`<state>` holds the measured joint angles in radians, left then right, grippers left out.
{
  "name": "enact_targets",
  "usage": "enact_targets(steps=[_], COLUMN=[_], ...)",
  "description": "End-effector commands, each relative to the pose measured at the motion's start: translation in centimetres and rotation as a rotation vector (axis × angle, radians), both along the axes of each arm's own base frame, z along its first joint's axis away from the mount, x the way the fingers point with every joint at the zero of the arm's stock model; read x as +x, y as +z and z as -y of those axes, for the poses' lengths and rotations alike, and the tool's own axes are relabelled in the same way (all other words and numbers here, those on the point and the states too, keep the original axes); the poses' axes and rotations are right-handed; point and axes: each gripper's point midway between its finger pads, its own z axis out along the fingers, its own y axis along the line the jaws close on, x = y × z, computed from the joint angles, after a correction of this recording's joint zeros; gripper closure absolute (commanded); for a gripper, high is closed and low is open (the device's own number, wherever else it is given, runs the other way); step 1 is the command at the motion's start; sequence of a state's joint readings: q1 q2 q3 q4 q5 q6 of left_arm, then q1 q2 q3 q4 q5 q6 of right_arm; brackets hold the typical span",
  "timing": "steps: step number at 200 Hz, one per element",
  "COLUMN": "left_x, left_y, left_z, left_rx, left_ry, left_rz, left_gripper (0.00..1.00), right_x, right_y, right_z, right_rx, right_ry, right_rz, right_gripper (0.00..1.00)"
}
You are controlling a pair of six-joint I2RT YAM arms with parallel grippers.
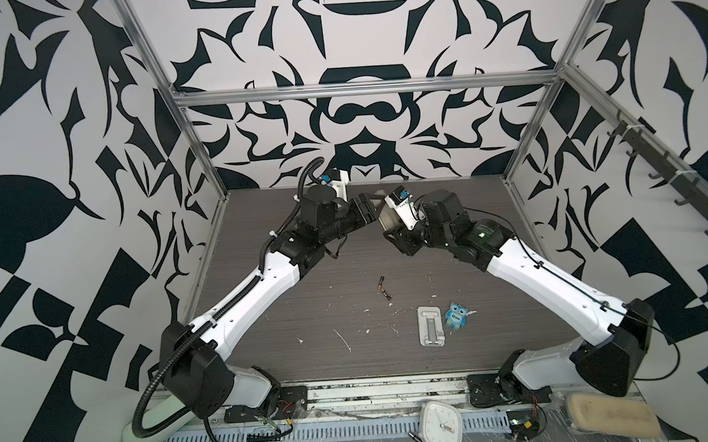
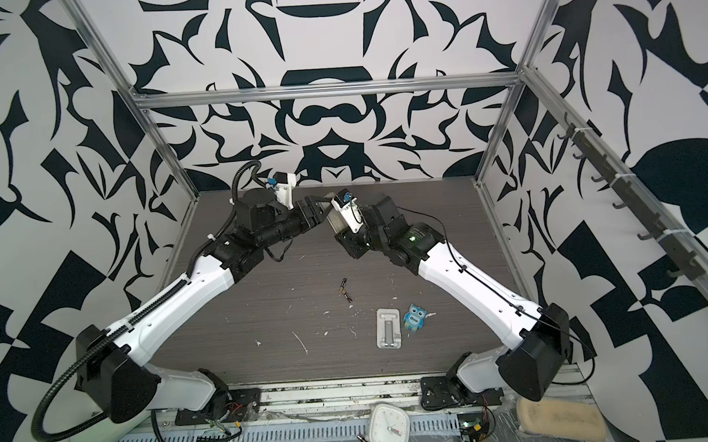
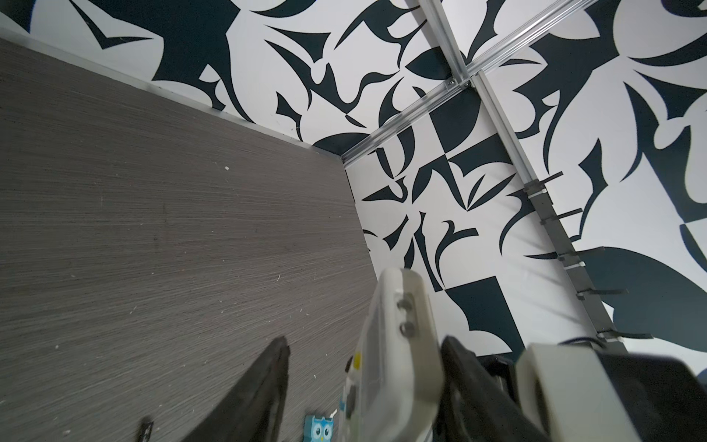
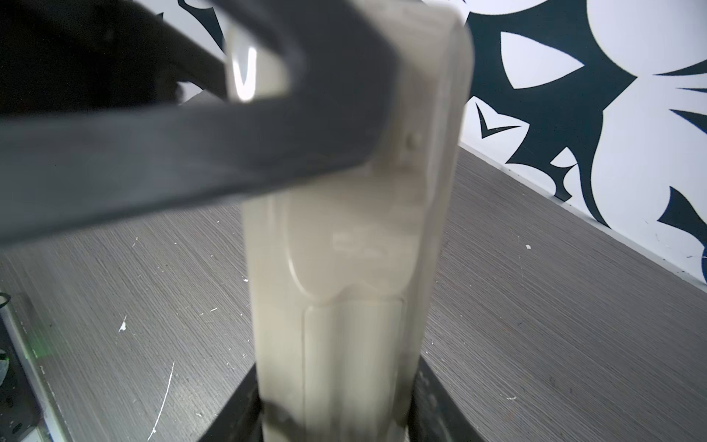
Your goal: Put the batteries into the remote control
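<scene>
My right gripper is holding the remote control over its battery cover (image 4: 353, 353). Next, my left gripper grips the other end (image 3: 403, 331) so that my right gripper is free to open the cover.
The remote control (image 4: 344, 268) is held up in the air over the back middle of the table, with my right gripper (image 4: 336, 402) shut on its lower end and its beige-grey back facing that wrist camera. In both top views the remote (image 1: 386, 219) (image 2: 335, 222) shows between the two grippers. My left gripper (image 3: 363, 340) is open around the remote's (image 3: 398, 344) other end. One finger (image 3: 463, 367) touches its side and the other finger (image 3: 267, 367) stands well apart. Two dark batteries (image 1: 384, 289) (image 2: 345, 290) lie end to end on the table's middle.
A silvery slotted stand (image 1: 431, 325) and a blue owl figure (image 1: 456, 315) lie front right on the grey table (image 1: 307, 316). A square white clock (image 1: 441, 425) and a beige pad (image 1: 612, 418) rest beyond the front rail. Patterned walls and metal frame posts enclose the table.
</scene>
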<state>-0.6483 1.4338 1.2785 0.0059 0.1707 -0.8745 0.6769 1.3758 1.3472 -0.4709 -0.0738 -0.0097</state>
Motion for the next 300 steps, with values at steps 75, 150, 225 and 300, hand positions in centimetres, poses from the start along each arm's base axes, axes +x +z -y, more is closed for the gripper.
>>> enact_targets(steps=[75,150,225,300], left_x=[1.2,0.9,-1.7,-6.5], left_y=[1.4,1.0,-1.3,-4.9], left_z=[1.5,0.4,-5.3,-5.6], left_rx=[-0.041,0.013,0.07,0.157], left_ry=[0.03,0.042,-0.153,-0.335], left_rz=[0.053,0.049,-0.093,-0.242], left_gripper=[0.63,0.89,0.95,0.95], right_x=[-0.3,-2.7,-7.1,-5.3], right_y=[2.5,3.6,2.6,1.6], right_z=[-0.6,-2.2,1.3,-0.5], right_rx=[0.079,0.143,0.047,-0.031], right_ry=[0.015,0.163,0.231,0.262], right_rz=[0.053,0.016,0.063,0.141], right_gripper=[1.0,0.52,0.03,0.15])
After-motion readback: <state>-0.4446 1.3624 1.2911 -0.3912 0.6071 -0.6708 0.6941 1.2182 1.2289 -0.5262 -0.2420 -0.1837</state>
